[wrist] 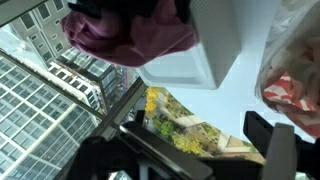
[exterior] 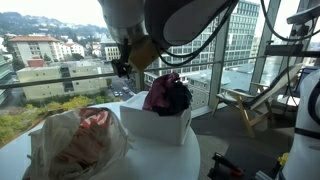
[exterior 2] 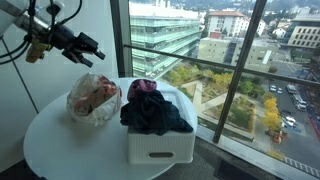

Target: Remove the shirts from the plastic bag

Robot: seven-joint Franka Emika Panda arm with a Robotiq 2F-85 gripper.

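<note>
The shirt in the plastic bag [exterior: 88, 140] will come out of the bag and hang down long when the robot's gripper lifts it, because it lies in loose crumples [exterior: 97, 121].
Magenta and black shirts [exterior: 167, 95] lie heaped on top of the white bin [exterior: 160, 128]; in an exterior view the black shirt [exterior 2: 158, 116] drapes over the bin's front and the magenta shirt [exterior 2: 143, 88] sits behind it. The plastic bag [exterior: 75, 140] [exterior 2: 93, 98] rests on the round table beside the bin, with pink cloth showing through its film. My gripper [exterior: 123, 68] [exterior 2: 96, 48] hovers in the air above the bag and bin, open and empty. In the wrist view the gripper [wrist: 200, 150] has its jaws wide apart, with the magenta shirt [wrist: 130, 30] and the bag [wrist: 295, 75] beyond them.
The round white table [exterior 2: 70, 150] stands against floor-to-ceiling windows. The white bin [exterior 2: 160, 145] fills its window side. A wooden chair [exterior: 245, 105] and dark equipment stand on the floor beyond the table.
</note>
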